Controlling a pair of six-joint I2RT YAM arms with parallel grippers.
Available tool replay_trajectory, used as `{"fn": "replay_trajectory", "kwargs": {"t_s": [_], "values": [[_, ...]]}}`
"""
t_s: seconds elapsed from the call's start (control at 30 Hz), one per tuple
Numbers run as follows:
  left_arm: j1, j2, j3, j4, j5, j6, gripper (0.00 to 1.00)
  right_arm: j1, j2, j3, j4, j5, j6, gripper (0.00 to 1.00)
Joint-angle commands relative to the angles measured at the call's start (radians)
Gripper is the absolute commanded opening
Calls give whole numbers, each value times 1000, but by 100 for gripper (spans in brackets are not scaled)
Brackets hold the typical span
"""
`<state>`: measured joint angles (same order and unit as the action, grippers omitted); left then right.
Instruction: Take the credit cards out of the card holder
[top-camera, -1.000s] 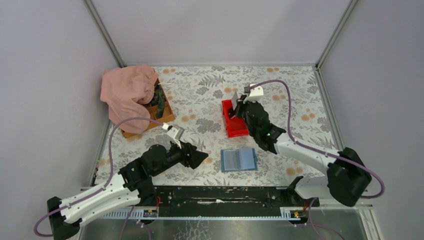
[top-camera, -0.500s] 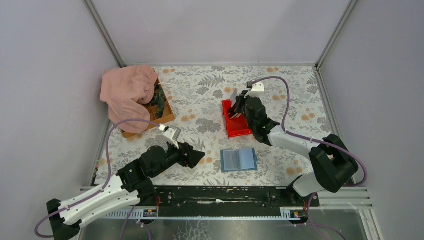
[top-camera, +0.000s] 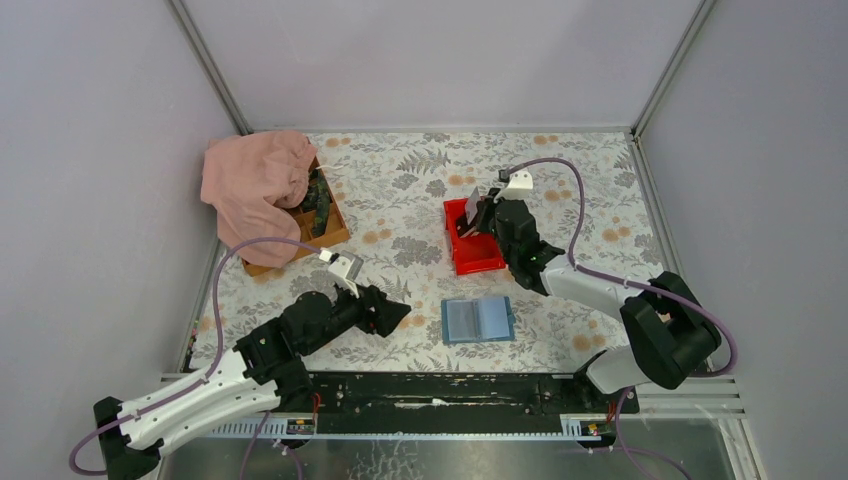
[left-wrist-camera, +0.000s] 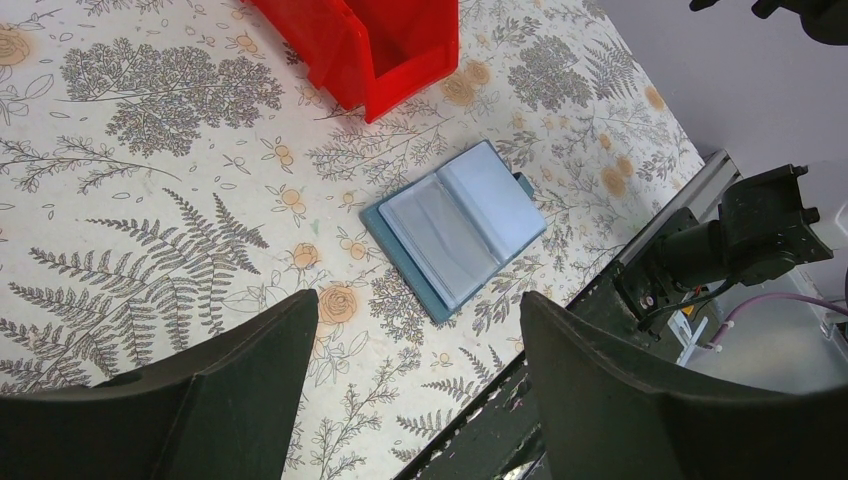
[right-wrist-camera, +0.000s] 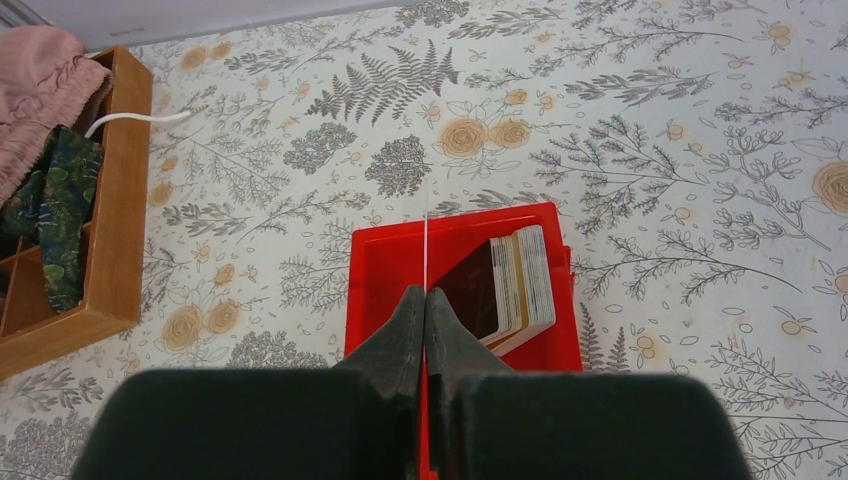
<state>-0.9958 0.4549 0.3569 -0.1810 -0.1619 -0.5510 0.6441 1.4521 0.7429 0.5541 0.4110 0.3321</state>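
Observation:
The thin card (top-camera: 473, 204) is upright over the red bin's free space (right-wrist-camera: 388, 275) beside the stack, so the robot's right gripper should now lower it and let go inside the bin.
The blue card holder (top-camera: 478, 319) lies open and flat on the floral table, its clear sleeves up; it also shows in the left wrist view (left-wrist-camera: 455, 225). My right gripper (top-camera: 480, 216) is shut on one thin card (right-wrist-camera: 425, 250), seen edge-on, held upright over the red bin (right-wrist-camera: 385, 260). A stack of credit cards (right-wrist-camera: 512, 283), dark, tan and white, leans inside the bin to the right of my fingers. My left gripper (left-wrist-camera: 420, 335) is open and empty, hovering left of the card holder (top-camera: 398, 314).
A wooden box (top-camera: 335, 228) with green fabric and a pink cloth (top-camera: 255, 180) stands at the back left. The red bin (top-camera: 472, 255) sits just behind the card holder. The black base rail (left-wrist-camera: 600, 300) runs along the near edge.
My right gripper has shifted a little and come lower over the red bin with the card. My left gripper drew back slightly, then stayed still.

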Motion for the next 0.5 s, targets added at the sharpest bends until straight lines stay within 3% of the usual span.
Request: {"fn": "replay_trajectory", "kwargs": {"t_s": [0.0, 0.47], "values": [[-3, -4, 4, 15, -13, 13, 81, -27, 0, -6, 25, -36, 20, 0], [-3, 19, 2, 16, -7, 12, 82, -58, 89, -14, 68, -82, 58, 0]]}}
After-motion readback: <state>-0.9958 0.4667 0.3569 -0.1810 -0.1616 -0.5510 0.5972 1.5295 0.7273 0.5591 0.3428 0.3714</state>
